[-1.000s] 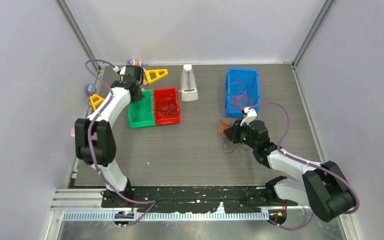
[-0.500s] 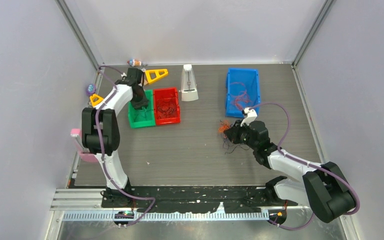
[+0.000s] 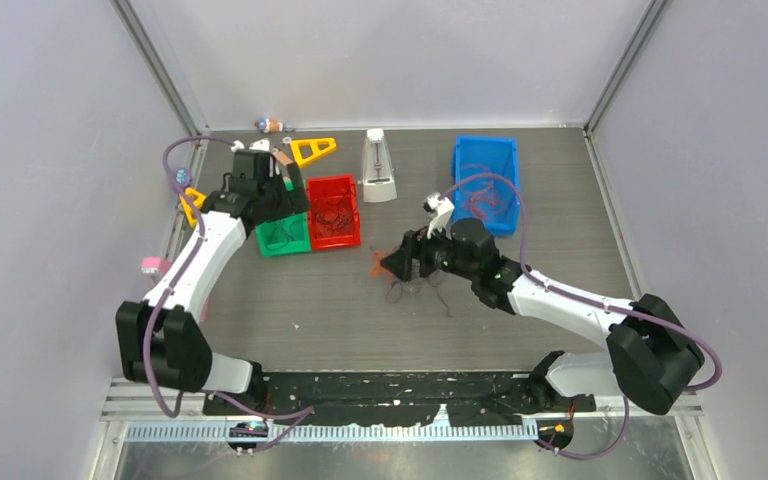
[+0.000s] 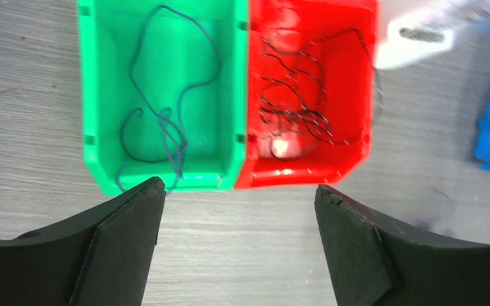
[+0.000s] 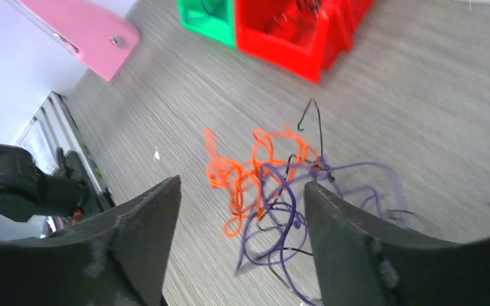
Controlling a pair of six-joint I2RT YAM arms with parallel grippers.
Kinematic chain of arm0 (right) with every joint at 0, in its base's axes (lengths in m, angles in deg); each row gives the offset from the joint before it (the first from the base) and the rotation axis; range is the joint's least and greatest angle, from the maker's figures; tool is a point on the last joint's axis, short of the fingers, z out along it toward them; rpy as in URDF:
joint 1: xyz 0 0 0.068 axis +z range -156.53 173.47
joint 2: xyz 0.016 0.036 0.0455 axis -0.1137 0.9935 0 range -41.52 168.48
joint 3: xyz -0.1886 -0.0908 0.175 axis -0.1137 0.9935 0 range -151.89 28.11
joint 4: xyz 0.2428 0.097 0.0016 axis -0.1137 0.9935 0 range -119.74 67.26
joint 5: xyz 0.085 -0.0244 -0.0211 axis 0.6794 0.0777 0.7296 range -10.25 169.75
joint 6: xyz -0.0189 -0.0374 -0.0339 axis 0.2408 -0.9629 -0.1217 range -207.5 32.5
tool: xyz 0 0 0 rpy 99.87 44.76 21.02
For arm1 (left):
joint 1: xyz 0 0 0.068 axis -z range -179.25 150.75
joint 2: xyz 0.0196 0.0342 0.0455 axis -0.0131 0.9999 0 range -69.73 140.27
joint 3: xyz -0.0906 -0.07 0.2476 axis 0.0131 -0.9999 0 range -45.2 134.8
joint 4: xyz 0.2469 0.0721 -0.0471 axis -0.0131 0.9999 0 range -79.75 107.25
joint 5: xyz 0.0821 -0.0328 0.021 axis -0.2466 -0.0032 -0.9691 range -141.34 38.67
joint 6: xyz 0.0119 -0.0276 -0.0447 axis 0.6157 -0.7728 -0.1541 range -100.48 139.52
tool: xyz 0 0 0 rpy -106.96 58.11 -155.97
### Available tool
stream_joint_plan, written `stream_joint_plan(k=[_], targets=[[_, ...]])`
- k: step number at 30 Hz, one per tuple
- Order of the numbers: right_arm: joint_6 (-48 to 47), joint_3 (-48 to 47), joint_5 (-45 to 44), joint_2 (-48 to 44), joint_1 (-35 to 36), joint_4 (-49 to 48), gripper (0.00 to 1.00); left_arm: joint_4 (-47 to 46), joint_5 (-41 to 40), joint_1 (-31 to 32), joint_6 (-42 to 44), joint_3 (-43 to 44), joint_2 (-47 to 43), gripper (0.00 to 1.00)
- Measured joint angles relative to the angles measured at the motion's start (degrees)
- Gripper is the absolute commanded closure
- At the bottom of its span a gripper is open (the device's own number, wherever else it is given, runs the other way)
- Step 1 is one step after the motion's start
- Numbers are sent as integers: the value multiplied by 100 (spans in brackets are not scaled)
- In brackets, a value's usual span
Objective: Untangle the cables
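Orange strands of cable are tangled up with purple and black ones (image 5: 287,171), so I should hold the clump's orange side (image 5: 230,175) with my left gripper while my right gripper pulls the rest off.
A loose clump of cables (image 5: 274,185), with orange, purple and black strands, lies on the grey table just ahead of and between my right gripper's (image 5: 242,191) open fingers; nothing is gripped. From above, the clump (image 3: 388,278) sits mid-table at the right gripper's (image 3: 400,265) tip. My left gripper (image 4: 239,204) stands wide open and holds nothing, hovering above the near edge of the green bin (image 4: 92,95) and the red bin (image 4: 370,76). One dark blue-purple cable (image 4: 159,121) lies in the green bin, and black cable (image 4: 300,95) lies in the red bin.
A blue bin (image 3: 457,185) at the back right holds reddish strands. A white metronome-like object (image 3: 378,165) stands behind the red bin (image 3: 355,215). Yellow triangles (image 3: 312,150) lie at the back left. A pink part (image 5: 76,29) is on the left.
My right gripper moved left across the table with the clump and opened, leaving it lying there. My left gripper opened over the green bin and the arm shifted.
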State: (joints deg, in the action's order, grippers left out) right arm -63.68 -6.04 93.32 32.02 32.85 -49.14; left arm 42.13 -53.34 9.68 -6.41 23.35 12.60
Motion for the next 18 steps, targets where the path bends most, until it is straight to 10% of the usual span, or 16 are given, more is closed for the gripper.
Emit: stream_joint_plan(k=[18], targets=[[11,70,-651,-442,-450,1853,24,-2354,1335,1969,328,-2822,-1373,21]])
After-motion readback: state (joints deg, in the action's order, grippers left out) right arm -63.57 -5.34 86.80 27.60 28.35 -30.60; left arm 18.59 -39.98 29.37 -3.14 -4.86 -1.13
